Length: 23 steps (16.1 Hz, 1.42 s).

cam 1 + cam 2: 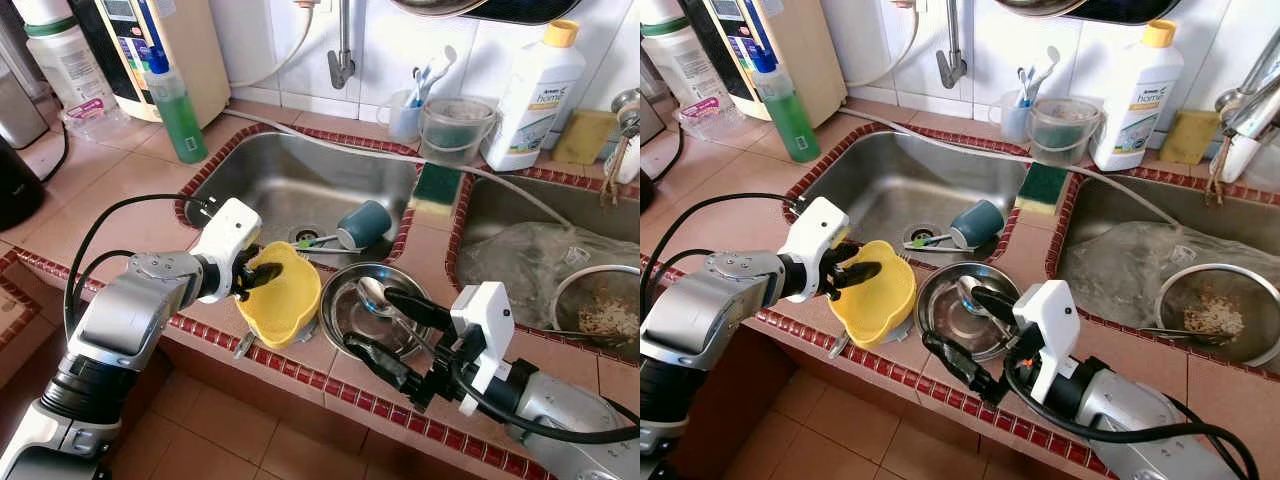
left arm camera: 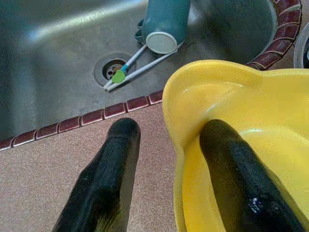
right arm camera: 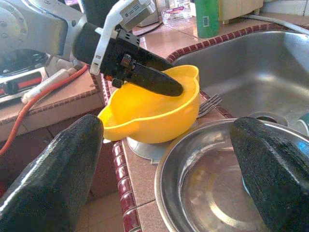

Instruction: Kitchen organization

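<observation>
I expect the yellow bowl [image 1: 280,296] to come free when I lift it and to leave the fork lying there fully uncovered, because the fork just lies under the bowl, with its handle end [image 1: 244,345] and its tines sticking out on opposite sides.
A yellow plastic bowl [image 1: 288,300] sits tilted on the tiled counter edge in front of the left sink [image 1: 290,180]. My left gripper [image 1: 262,277] is open and straddles its rim, with one finger [image 2: 227,159] inside the bowl and the other outside over the counter. Right beside the bowl stands a steel bowl [image 1: 345,310] holding a spoon [image 1: 372,292]. My right gripper [image 1: 372,322] is open wide just over the steel bowl, one finger on each side. A fork [image 3: 210,104] lies partly under the yellow bowl.
A teal cup [image 1: 365,222] and thin utensils [image 1: 318,240] lie by the left sink's drain. The right sink holds a plastic bag [image 1: 520,255] and a strainer [image 1: 600,310] with scraps. A green soap bottle [image 1: 180,105], a sponge [image 1: 435,185] and a white detergent bottle [image 1: 535,95] stand behind.
</observation>
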{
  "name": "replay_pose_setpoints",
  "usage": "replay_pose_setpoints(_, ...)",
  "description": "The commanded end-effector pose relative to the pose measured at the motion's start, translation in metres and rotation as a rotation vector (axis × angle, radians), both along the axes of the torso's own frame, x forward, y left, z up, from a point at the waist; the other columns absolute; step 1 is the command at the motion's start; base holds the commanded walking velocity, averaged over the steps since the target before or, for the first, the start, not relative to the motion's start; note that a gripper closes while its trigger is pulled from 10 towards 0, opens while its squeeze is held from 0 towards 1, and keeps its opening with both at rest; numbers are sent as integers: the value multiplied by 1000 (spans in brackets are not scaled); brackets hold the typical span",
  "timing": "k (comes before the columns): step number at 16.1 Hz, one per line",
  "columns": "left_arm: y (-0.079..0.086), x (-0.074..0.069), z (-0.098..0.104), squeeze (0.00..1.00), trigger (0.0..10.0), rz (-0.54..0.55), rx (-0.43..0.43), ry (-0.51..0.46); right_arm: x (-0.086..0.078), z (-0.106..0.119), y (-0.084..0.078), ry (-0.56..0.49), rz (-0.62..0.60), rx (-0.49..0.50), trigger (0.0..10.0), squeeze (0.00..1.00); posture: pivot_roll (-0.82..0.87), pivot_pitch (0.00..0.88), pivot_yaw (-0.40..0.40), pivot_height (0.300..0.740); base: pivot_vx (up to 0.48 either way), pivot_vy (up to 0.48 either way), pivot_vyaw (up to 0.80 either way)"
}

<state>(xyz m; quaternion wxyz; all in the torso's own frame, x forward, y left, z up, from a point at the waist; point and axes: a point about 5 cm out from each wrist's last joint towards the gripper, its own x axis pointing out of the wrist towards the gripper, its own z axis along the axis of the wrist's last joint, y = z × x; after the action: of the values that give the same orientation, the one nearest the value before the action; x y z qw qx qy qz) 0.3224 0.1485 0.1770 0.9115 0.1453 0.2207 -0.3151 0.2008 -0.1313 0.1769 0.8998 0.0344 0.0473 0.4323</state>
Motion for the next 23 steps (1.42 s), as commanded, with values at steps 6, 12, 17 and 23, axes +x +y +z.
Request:
replay_pose_setpoints(6, 1, -1, 2, 0, 0, -19, 23, -4, -2, 4, 2, -19, 14, 4, 10000, 0, -199, 98, 93, 740, 0, 0, 0)
replay_pose_setpoints(12, 2, -2, 3, 0, 0, -27, 27, -10, 0, 5, 3, -25, 23, 3, 10000, 0, -197, 89, 89, 740, 0, 0, 0)
replay_pose_setpoints(17, 4, -2, 3, 0, 0, -30, 31, -9, 0, 5, 2, -28, 22, 1, 10000, 0, -196, 90, 94, 740, 0, 0, 0)
replay_pose_setpoints(23, 5, -1, 6, 0, 0, -30, 30, -16, 1, 5, 2, -31, 19, 0, 10000, 0, -196, 92, 96, 740, 0, 0, 0)
